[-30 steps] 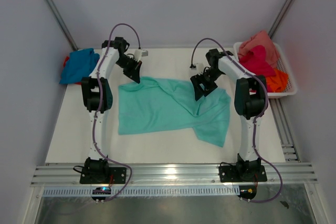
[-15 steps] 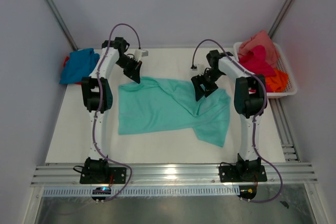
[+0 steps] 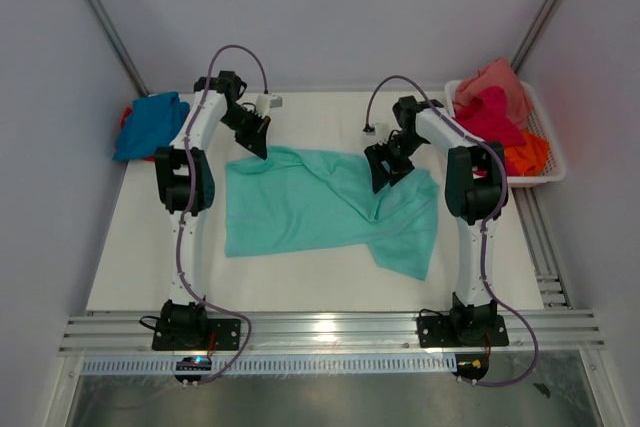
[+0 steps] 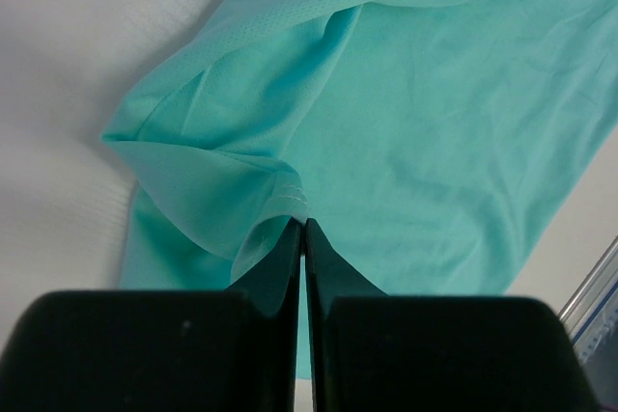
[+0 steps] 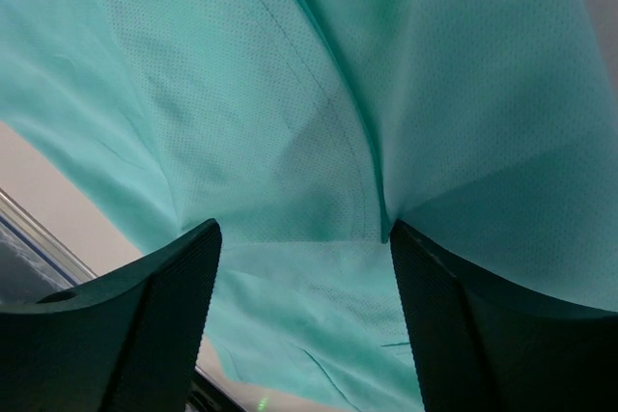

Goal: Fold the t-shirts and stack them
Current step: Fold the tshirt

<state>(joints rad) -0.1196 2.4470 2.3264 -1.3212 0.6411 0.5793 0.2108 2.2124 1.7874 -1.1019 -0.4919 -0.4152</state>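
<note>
The teal t-shirt's hemmed edge (image 5: 379, 207) rests against one finger of the robot's open right gripper, so the robot should first centre the fingers over that hem (image 5: 367, 161) and then pinch it.
A large mint-teal t-shirt (image 3: 320, 205) lies spread and creased in the middle of the white table. My left gripper (image 3: 257, 148) is at its far-left corner; in the left wrist view the jaws (image 4: 303, 224) are shut, pinching a hemmed fold of the teal cloth (image 4: 280, 195). My right gripper (image 3: 384, 179) is over the shirt's upper right part; in the right wrist view it (image 5: 301, 238) is open, fingers wide apart, with teal cloth (image 5: 319, 142) right beneath. A blue t-shirt (image 3: 150, 123) lies at the far left with red cloth under it.
A white mesh basket (image 3: 545, 152) at the far right holds salmon pink (image 3: 495, 82), magenta (image 3: 490, 115) and orange (image 3: 525, 155) t-shirts. Grey walls close in on both sides. A metal rail (image 3: 320, 327) runs along the near edge.
</note>
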